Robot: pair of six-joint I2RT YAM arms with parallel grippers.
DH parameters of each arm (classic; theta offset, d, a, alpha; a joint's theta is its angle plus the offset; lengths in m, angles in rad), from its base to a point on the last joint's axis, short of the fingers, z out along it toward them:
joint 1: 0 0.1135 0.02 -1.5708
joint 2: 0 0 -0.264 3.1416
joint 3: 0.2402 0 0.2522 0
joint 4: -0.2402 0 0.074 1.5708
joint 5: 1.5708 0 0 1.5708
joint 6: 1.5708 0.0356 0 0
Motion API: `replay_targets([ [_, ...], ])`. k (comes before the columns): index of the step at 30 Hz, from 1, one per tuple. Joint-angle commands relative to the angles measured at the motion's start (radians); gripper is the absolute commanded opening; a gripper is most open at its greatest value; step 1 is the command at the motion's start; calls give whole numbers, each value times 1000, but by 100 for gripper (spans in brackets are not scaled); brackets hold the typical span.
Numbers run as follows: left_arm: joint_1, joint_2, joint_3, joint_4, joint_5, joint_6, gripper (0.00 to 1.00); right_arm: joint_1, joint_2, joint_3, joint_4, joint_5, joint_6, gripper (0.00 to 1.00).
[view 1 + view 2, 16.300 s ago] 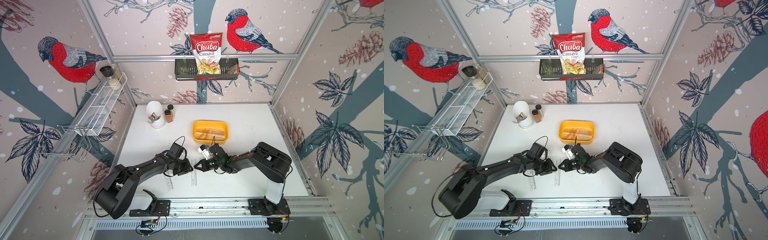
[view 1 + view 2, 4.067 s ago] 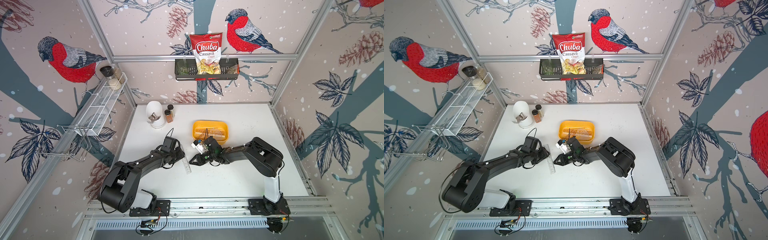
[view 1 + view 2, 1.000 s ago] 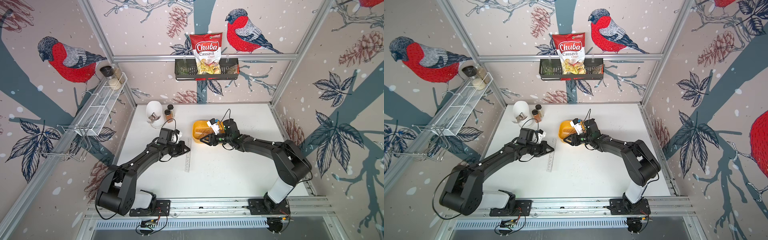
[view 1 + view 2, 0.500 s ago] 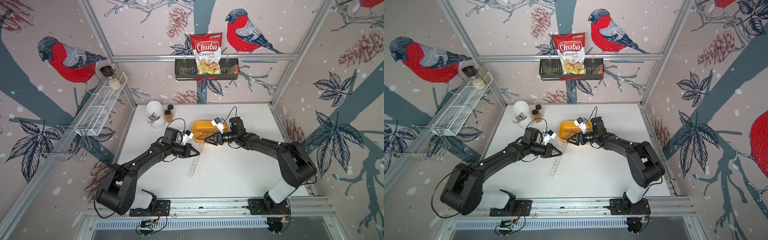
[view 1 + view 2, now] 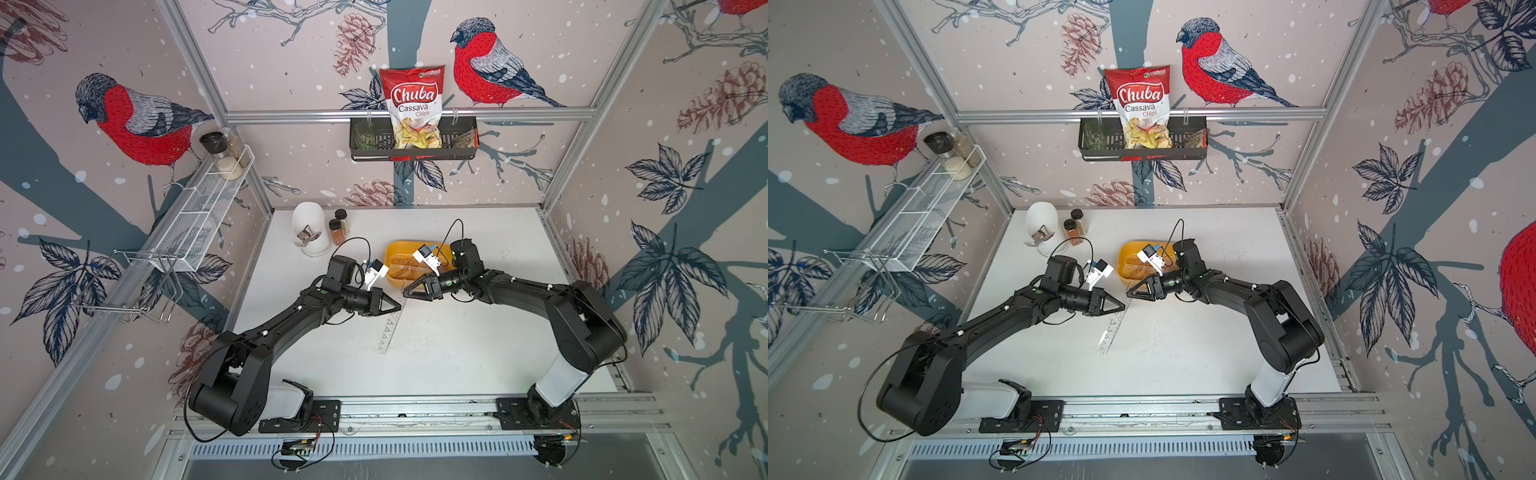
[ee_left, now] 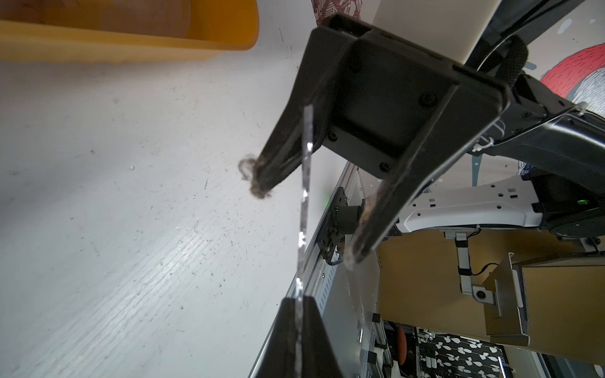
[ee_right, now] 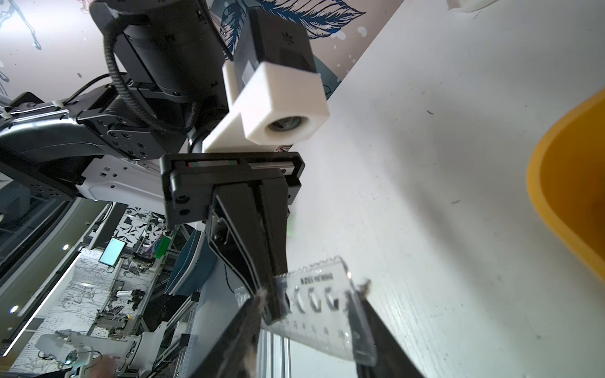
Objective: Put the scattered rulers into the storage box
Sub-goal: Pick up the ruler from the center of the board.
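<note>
The ruler in my left gripper [image 5: 388,336] is turned crosswise to the storage box. My right gripper should grab the ruler's far end [image 7: 324,308] and lay the ruler lengthwise inside the box.
A long clear stencil ruler [image 5: 390,328] [image 5: 1113,328] slants over the white table, with its near end low. My left gripper [image 5: 399,307] [image 6: 298,299] is shut on its flat faces near the upper end. My right gripper [image 5: 405,293] [image 7: 314,291] faces the left one tip to tip. Its jaws stand apart around the ruler's [image 7: 327,314] far end, and the left wrist view shows a gap beside one of its fingers [image 6: 353,248]. The yellow-orange storage box [image 5: 395,249] [image 5: 1129,249] sits just behind both grippers, with clear rulers [image 5: 409,266] lying in it.
A white holder [image 5: 309,228] and two spice jars [image 5: 336,230] stand at the back left of the table. A white wire shelf [image 5: 195,216] hangs on the left wall. On the back wall is a black basket [image 5: 413,143] with a chips bag.
My left gripper has carried the ruler rightward toward the middle and tilted it. My right gripper has risen from low over the table, opened and now straddles the ruler's far end.
</note>
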Motion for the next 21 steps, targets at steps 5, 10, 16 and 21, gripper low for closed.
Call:
replay_targets([
  [5, -2, -10, -6, 39, 27, 1, 0, 1, 17, -5, 149, -72, 93, 31],
  [10, -2, -14, -8, 40, 26, 1, 0, 1, 29, -5, 192, -84, 131, 14],
  [16, 0, -25, 20, -20, -22, 32, 0, -7, 26, -1, 213, -63, 173, 0],
  [21, 56, -37, 80, -107, -215, 57, 50, -70, 20, 3, 251, 80, 269, 0],
])
